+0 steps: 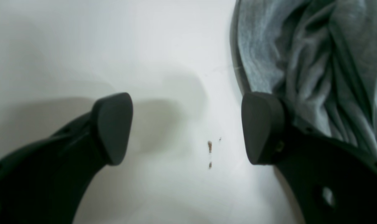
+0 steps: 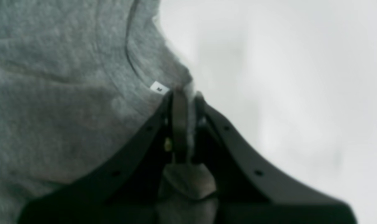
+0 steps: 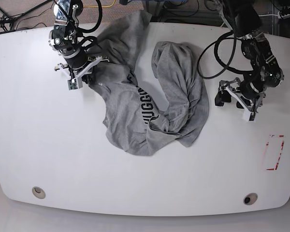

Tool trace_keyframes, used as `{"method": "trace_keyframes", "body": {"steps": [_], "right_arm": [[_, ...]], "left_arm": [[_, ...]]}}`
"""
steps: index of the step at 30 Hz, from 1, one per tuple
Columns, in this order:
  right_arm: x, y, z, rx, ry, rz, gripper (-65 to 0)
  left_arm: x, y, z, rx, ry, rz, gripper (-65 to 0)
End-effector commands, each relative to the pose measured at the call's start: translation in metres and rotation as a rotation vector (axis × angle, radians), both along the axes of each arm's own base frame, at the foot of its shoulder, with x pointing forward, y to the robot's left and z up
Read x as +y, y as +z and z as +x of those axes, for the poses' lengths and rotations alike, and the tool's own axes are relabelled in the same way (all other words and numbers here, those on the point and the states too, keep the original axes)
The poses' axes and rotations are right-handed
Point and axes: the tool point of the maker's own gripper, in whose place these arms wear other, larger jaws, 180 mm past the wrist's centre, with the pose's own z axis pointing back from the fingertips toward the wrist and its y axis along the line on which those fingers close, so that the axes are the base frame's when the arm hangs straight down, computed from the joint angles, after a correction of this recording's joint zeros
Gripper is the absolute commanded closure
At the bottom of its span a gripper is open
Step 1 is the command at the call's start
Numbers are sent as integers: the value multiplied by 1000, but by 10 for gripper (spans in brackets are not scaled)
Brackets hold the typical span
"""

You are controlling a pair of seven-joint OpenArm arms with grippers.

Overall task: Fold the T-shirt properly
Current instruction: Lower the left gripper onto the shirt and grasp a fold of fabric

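Observation:
The T-shirt's edge [image 3: 205, 107] lies free beside the left gripper's open fingers, so the left gripper should keep moving toward that edge [image 3: 200, 122] until its fingers are on both sides of the fabric, and then close.
The light grey T-shirt [image 3: 130, 121] lies crumpled across the middle of the white table [image 3: 48, 145], with black lettering [image 3: 148, 104] partly showing. My right gripper [image 3: 79, 79] is at the shirt's far-left part. In the right wrist view the right gripper [image 2: 183, 96] is shut on a pinch of T-shirt [image 2: 67, 77] fabric next to the collar and its small white label [image 2: 159, 88]. My left gripper [image 3: 230, 107] hovers over bare table to the right of the shirt. Its fingers [image 1: 113, 127] stand wide open around nothing, and the T-shirt [image 1: 316, 56] edge lies beside one finger.
A red-outlined rectangle [image 3: 274, 152] is marked near the table's right edge. Two round holes [image 3: 37, 192] [image 3: 250, 198] sit near the front edge. Cables [image 3: 217, 53] hang over the back. Small brown specks [image 1: 209, 146] lie on the table between the left fingers.

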Motion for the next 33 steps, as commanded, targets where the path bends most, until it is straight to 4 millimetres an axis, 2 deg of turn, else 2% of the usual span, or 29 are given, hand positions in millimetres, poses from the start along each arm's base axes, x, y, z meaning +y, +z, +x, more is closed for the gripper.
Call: {"method": "trace_keyframes", "body": {"steps": [1, 10, 12, 21, 29, 33], "right_arm": [[-2, 12, 7, -47, -2, -1, 0], [-2, 12, 7, -47, -2, -1, 0], [-2, 12, 8, -48, -2, -1, 0], [-2, 12, 8, -47, -5, -1, 0], [-2, 11, 7, -45, -5, 0, 0], [-1, 12, 8, -48, -6, 6, 0]], "left_arm": [[-15, 10, 22, -43, -42, -31, -512], [-51, 3, 45, -24, -104, -111, -512], [-54, 2, 49, -25, -102, -129, -512], [-78, -23, 61, 62, -125, -226, -507], [-99, -31, 60, 91, -181, -233, -333], [-105, -28, 65, 59, -170, -255, -250]]}}
